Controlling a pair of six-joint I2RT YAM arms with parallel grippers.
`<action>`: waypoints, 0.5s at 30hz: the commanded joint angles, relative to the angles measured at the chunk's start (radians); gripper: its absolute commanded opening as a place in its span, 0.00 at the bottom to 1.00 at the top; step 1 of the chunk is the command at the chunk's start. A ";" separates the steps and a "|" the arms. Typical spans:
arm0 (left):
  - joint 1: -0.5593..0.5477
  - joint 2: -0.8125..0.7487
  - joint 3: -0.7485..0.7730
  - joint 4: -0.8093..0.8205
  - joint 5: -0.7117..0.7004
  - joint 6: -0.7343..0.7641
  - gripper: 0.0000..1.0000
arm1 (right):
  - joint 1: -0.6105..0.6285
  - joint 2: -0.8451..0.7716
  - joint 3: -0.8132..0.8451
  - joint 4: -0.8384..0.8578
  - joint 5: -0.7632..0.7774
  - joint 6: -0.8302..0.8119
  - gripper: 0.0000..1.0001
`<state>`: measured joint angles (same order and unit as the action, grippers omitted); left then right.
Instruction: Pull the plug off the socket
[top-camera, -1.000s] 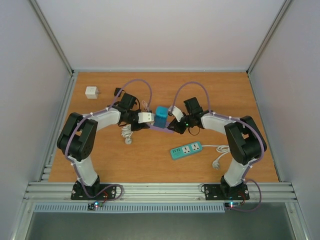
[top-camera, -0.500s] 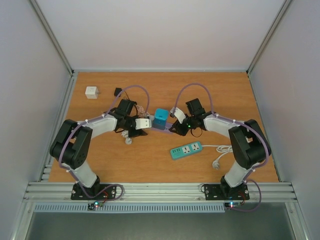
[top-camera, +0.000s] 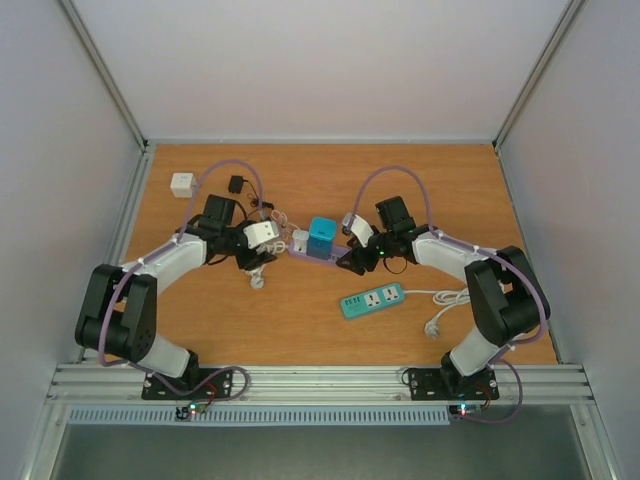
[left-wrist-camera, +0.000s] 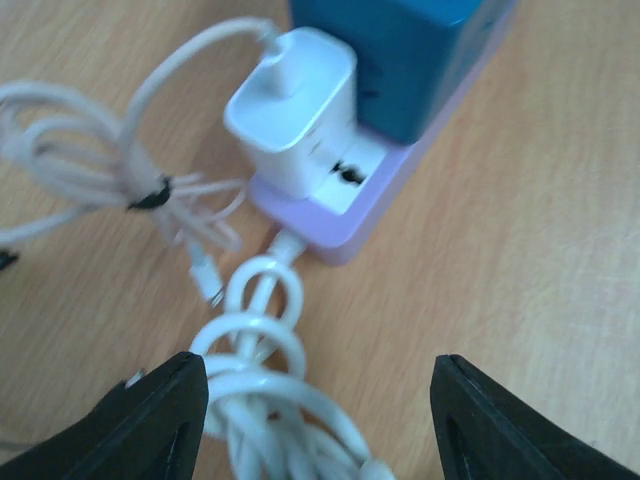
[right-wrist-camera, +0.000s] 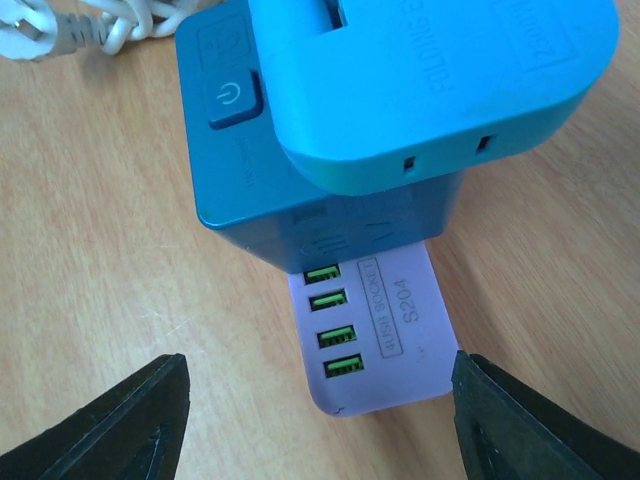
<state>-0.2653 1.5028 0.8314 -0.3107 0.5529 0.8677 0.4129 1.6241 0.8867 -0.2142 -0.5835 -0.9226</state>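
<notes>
The light blue plug (top-camera: 323, 227) is on the blue adapter, away from the purple strip's end, so the robot's right gripper should hold the blue adapter (top-camera: 320, 248) before the left gripper pulls.
A purple socket strip (top-camera: 331, 252) lies mid-table with a blue adapter (top-camera: 322, 237) on top. A white plug (left-wrist-camera: 295, 110) with its cable stands on the strip's left end (left-wrist-camera: 350, 205), hard against the blue adapter (left-wrist-camera: 400, 60); I cannot tell how deep it is seated. My left gripper (left-wrist-camera: 320, 400) is open a short way back from the plug, over a coiled white cable (left-wrist-camera: 265, 380), and holds nothing. My right gripper (right-wrist-camera: 315, 405) is open, its jaws above and just back from the strip's end with green USB ports (right-wrist-camera: 335, 320) without touching it.
A teal power strip (top-camera: 372, 300) with a white cord and plug (top-camera: 435, 326) lies front right. A white cube adapter (top-camera: 183, 185) and a small black adapter (top-camera: 237, 184) sit at the back left. A thin tied cable bundle (left-wrist-camera: 90, 170) lies left of the plug.
Both grippers have opened and let go of the plug and strip. The left arm has drawn back to the left; the right has backed off slightly.
</notes>
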 joint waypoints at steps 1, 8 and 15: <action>0.028 -0.026 -0.022 0.002 -0.036 -0.076 0.64 | -0.006 0.048 0.007 0.063 0.005 -0.094 0.74; 0.037 -0.038 -0.060 -0.013 -0.121 -0.144 0.77 | -0.003 0.119 0.026 0.078 0.008 -0.166 0.74; 0.046 -0.025 -0.086 -0.035 -0.175 -0.138 0.77 | -0.003 0.159 0.026 0.129 -0.002 -0.194 0.75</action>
<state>-0.2295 1.4891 0.7586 -0.3355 0.4122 0.7406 0.4122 1.7592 0.8970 -0.1364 -0.5716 -1.0706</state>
